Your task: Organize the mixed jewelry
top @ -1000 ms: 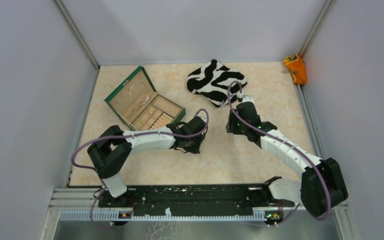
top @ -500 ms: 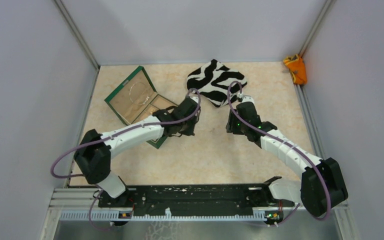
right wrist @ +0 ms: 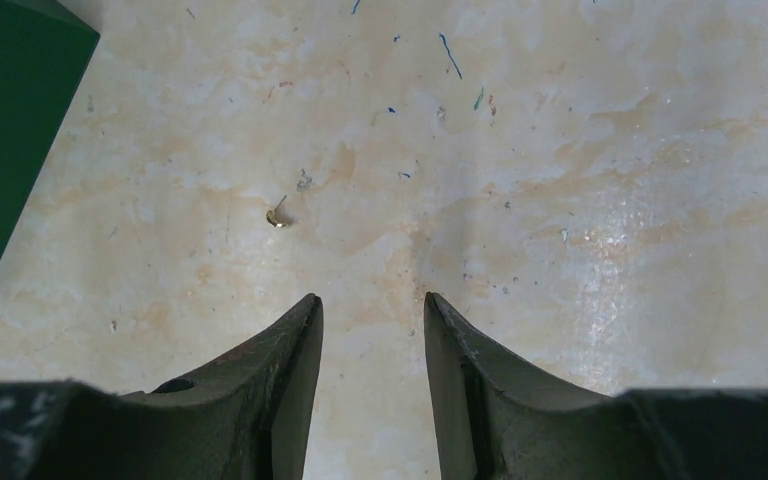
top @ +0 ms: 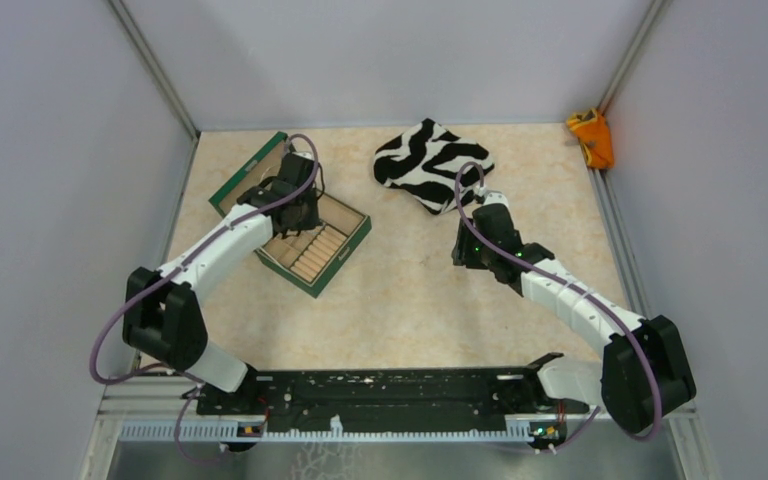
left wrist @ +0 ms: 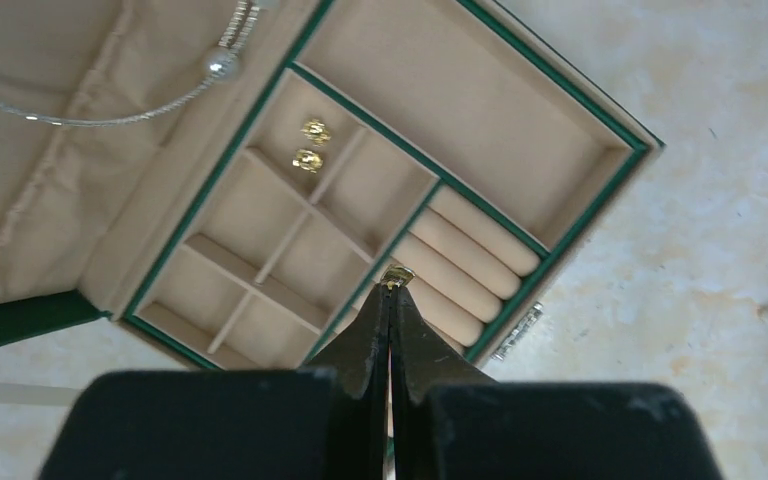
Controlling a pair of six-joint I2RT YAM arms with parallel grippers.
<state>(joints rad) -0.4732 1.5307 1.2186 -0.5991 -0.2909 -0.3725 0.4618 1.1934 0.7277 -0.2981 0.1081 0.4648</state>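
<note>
My left gripper keeps going down toward the empty middle compartment (left wrist: 317,262) by the ring rolls and lets go inside it, because the gold earring (left wrist: 397,275) hangs free beside that compartment.
My left gripper (left wrist: 391,290) is shut on a tiny gold earring (left wrist: 396,277) and holds it above the open green jewelry box (top: 345,250), over the divider beside the ring rolls. Two gold earrings (left wrist: 310,145) lie in a small tan compartment. A thin silvery hoop with a pearl (left wrist: 222,65) lies on the lid lining. My right gripper (right wrist: 370,305) is open and empty over bare table. A small gold stud (right wrist: 277,218) lies on the table just ahead and left of it. In the top view the left gripper (top: 295,200) is over the box and the right gripper (top: 468,250) is mid-table.
A zebra-striped cloth (top: 430,163) lies at the back centre. An orange object (top: 591,137) sits in the back right corner. Grey walls close in the table on three sides. The box's green corner (right wrist: 5,120) shows at the left of the right wrist view.
My left arm has swung left and back from mid-table to over the jewelry box, with the jaws shut. The right arm has not moved.
</note>
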